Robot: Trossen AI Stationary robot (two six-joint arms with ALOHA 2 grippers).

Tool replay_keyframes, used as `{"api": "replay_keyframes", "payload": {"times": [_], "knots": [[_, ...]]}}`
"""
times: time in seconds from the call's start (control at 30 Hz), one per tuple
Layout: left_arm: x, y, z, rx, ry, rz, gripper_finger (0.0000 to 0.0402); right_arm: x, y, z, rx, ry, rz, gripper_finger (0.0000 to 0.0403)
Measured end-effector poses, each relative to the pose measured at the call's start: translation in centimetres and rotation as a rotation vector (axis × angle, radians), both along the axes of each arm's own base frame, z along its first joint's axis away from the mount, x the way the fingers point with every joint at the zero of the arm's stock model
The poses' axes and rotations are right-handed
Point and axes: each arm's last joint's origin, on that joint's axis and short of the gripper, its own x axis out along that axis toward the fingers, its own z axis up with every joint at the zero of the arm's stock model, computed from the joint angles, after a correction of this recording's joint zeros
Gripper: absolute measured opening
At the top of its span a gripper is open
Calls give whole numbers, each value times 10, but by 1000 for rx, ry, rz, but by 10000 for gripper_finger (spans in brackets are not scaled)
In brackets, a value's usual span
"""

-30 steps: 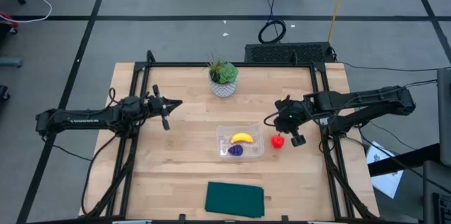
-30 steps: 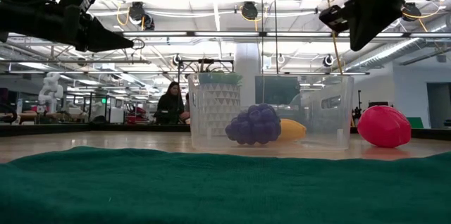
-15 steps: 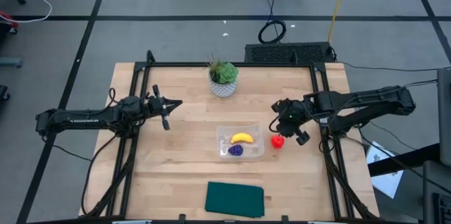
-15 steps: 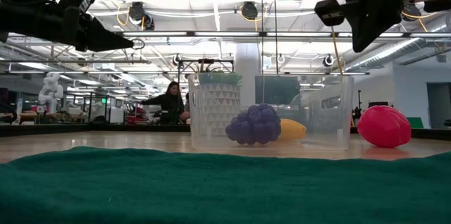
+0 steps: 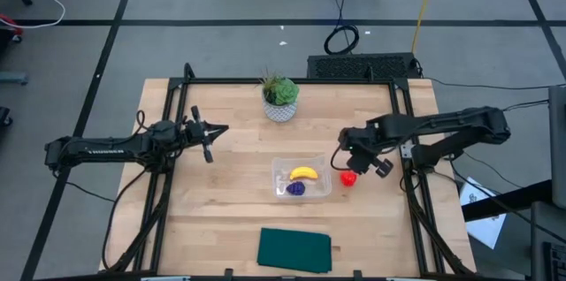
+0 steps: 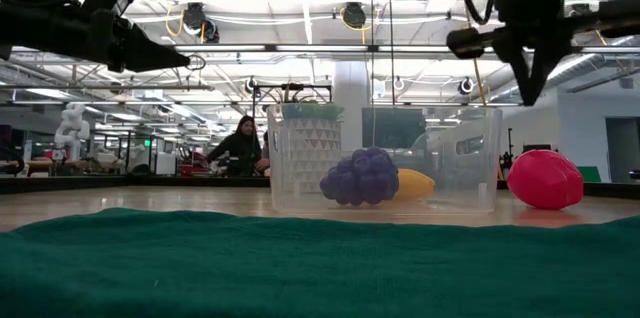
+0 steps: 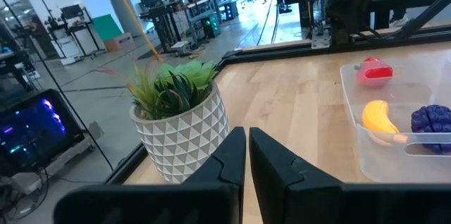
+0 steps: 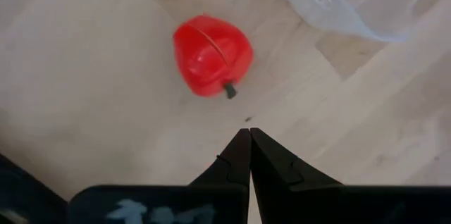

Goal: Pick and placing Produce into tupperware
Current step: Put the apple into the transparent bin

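Note:
My right gripper is hanging closed and crooked to the tupperware's side (image 8: 330, 5). Next, I turn it square and open it over the red fruit (image 8: 213, 55) before I lower it.
The clear tupperware (image 5: 302, 178) stands mid-table with the yellow banana (image 5: 304, 173) and the dark purple piece (image 5: 295, 188) lying inside it. The red fruit (image 5: 349, 177) rests on the wood just right of the container. My right gripper (image 5: 340, 161) hangs above the table beside the red fruit (image 8: 211, 55). It points steeply down, is shut and holds nothing; in the low view its tips (image 6: 527, 98) stay well above the fruit (image 6: 545, 180). My left gripper (image 5: 223, 129) waits level and slightly open at the table's left, holding nothing.
A potted plant in a white pot (image 5: 280, 98) stands at the far middle of the table. A dark green cloth (image 5: 294, 249) lies at the near edge. Black frame rails (image 5: 402, 131) run along the table's sides. A person (image 6: 240, 146) is in the room behind.
My right gripper has tipped from slanting to pointing steeply down and has rolled about its own line. It has sunk a little toward the red fruit and stayed shut. The produce and the tupperware have not moved.

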Motion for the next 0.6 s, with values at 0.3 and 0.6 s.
{"api": "replay_keyframes", "payload": {"times": [0.3,0.6], "knots": [[0,0,-3,-53,12,7,26,17,3,-5,-85,13,235,0],[-1,0,-6,-61,41,9,26,22,20,-3,-101,-42,375,2]]}}
